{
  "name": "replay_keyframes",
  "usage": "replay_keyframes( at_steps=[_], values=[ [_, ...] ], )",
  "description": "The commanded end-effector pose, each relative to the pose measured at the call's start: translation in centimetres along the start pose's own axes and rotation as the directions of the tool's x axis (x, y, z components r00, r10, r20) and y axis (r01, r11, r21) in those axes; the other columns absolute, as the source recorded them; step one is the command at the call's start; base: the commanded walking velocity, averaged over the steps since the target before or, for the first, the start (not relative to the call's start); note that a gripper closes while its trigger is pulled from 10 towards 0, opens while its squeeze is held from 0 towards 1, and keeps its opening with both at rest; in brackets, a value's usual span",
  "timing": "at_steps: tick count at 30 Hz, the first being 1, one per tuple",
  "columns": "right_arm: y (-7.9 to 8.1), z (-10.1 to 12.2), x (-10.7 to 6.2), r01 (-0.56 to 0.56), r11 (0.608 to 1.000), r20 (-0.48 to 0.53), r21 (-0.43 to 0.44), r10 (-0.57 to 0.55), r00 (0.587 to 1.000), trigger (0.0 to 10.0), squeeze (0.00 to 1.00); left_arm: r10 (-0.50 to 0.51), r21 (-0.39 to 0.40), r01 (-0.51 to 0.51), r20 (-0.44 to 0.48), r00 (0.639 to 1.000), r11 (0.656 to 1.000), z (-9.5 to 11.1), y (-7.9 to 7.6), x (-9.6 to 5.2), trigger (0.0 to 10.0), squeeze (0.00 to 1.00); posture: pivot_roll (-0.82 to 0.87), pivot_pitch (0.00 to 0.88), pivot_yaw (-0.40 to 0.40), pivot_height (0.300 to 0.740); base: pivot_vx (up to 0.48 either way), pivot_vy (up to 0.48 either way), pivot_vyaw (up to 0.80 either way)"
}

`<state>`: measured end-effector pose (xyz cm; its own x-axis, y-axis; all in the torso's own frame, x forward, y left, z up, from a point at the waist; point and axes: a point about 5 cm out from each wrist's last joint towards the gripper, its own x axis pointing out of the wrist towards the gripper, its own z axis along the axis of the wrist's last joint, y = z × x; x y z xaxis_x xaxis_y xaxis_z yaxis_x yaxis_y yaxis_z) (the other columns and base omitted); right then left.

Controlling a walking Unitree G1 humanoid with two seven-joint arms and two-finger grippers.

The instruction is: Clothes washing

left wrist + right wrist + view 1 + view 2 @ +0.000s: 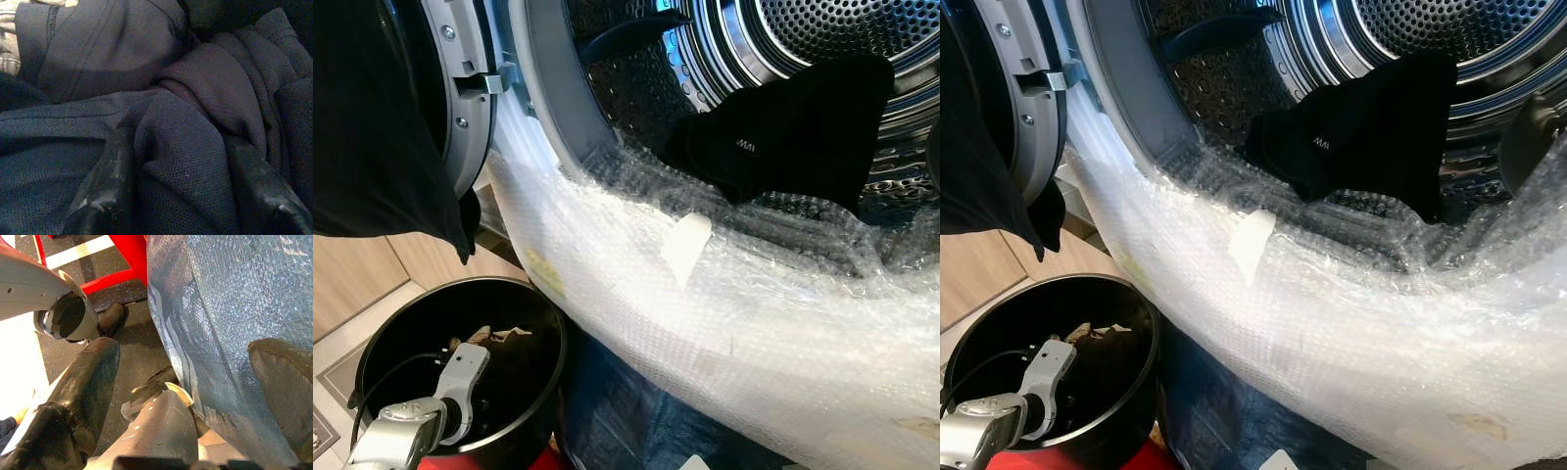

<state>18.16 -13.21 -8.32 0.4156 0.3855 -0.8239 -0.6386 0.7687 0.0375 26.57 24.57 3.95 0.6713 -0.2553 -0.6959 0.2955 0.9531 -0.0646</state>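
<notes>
The black garment [215, 81] will come up as a drooping pile when I lift it from the bucket, because loose folds [254, 93] lie over each other in a crumpled pile.
The washing machine's drum [803, 29] stands open, and a black garment [793, 127] lies inside on its lower rim. Another black garment [372, 127] hangs over the open door [460, 98] at the left. A black bucket [548, 387] sits on a red stand below and holds dark clothes [514, 357]. My left arm [460, 377] reaches down into it. In the left wrist view my left gripper [181, 196] is closing on navy cloth [186, 147], with a fold between its fingers [105, 186]. My right gripper [186, 377] hangs open low beside the machine's front.
Thick bubble wrap [724, 323] covers the machine's door rim and front. The red [548, 460] stand sits under the bucket, and a red frame [127, 259] stands on the dark floor near my right gripper. Wooden panelling [352, 279] is at the far left.
</notes>
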Motion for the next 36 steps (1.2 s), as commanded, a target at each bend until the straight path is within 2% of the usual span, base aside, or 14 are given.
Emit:
replay_keyframes(
  at_steps=[1, 17, 26, 31, 36],
  values=[
    [-0.1, -0.4, -0.1, 0.006, 1.0, -0.014, 0.019, -0.006, 1.0, 10.0, 0.0, -0.026, -0.035, 0.024, -0.047, 0.999, 0.999, -1.3, -0.5, 0.2, 0.0, 0.0, 0.1, 0.051, -0.037, 0.74, 0.0, 0.0, 0.0],
    [-0.4, -0.3, -0.2, 0.017, 1.0, -0.013, 0.022, -0.017, 1.0, 10.0, 0.0, -0.008, -0.041, 0.008, -0.012, 1.0, 0.999, -0.7, -0.3, -0.2, 0.0, 0.0, 0.11, 0.065, -0.044, 0.74, 0.0, 0.0, 0.0],
    [0.0, -0.6, -0.1, 0.01, 0.999, -0.015, 0.035, -0.009, 1.0, 10.0, 0.0, 0.009, -0.05, -0.008, 0.015, 1.0, 0.999, -0.2, -0.1, -0.4, 0.0, 0.0, 0.09, 0.044, -0.03, 0.74, 0.0, 0.0, 0.0],
    [0.2, -0.8, -0.1, 0.01, 0.999, -0.02, 0.037, -0.009, 1.0, 10.0, 0.0, 0.042, -0.039, -0.041, 0.044, 0.998, 0.998, 0.6, 0.7, -1.0, 0.0, 0.0, 0.1, 0.022, -0.027, 0.74, 0.0, 0.0, 0.0],
    [0.2, -0.4, 0.0, 0.011, 0.999, -0.013, 0.033, -0.011, 1.0, 10.0, 0.0, 0.118, -0.003, -0.118, 0.101, 0.988, 0.993, 2.5, 1.9, -2.2, 0.0, 0.0, 0.1, 0.017, -0.019, 0.74, 0.0, 0.0, 0.0]
  ],
)
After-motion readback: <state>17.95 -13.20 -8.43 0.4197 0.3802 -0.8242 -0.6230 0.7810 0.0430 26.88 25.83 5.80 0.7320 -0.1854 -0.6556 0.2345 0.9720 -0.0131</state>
